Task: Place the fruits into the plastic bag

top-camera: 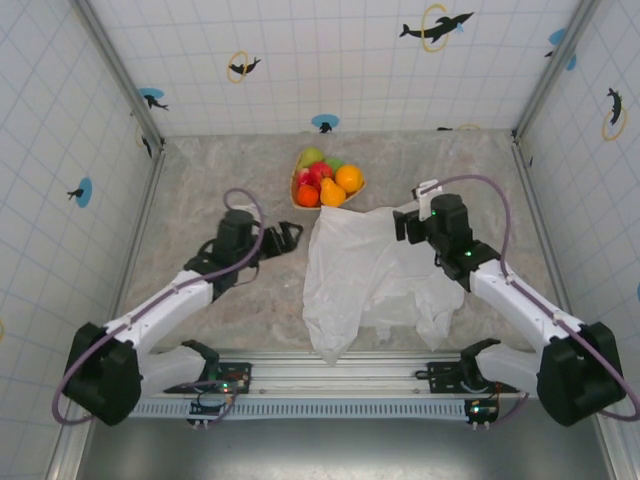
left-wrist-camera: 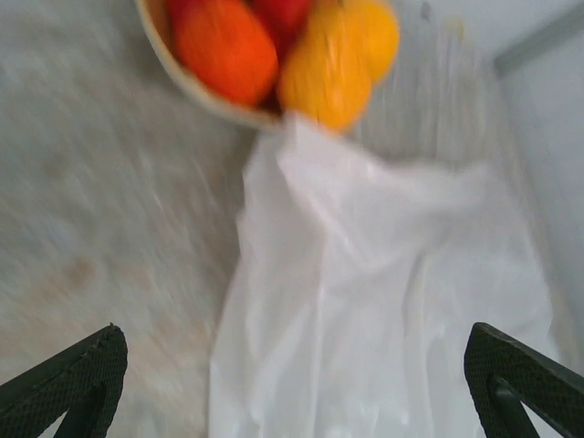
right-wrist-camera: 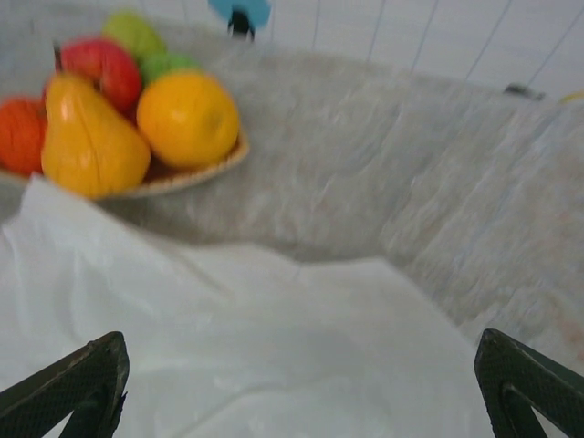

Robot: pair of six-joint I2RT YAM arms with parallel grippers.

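Observation:
The plastic bag's top corner rests against the plate, so the robot's right gripper should first drag the plastic bag clear, and then the left gripper should take its edge.
The fruits sit piled on a tan heart-shaped plate at the back middle of the table: a green one, a red one, an orange, a yellow pear and an orange-red one. The plastic bag lies flat and crumpled in front of the plate, its top edge touching it. My left gripper hovers open just left of the bag. My right gripper hangs open over the bag's upper right corner. Nothing is between either pair of fingers. The wrist views show the bag under the open jaws, and the pear and orange beyond.
Tiled walls with dolphin stickers close in the table on three sides. A metal rail carrying both arm bases runs along the near edge. Bare marbled tabletop lies left of the plate and also right of it.

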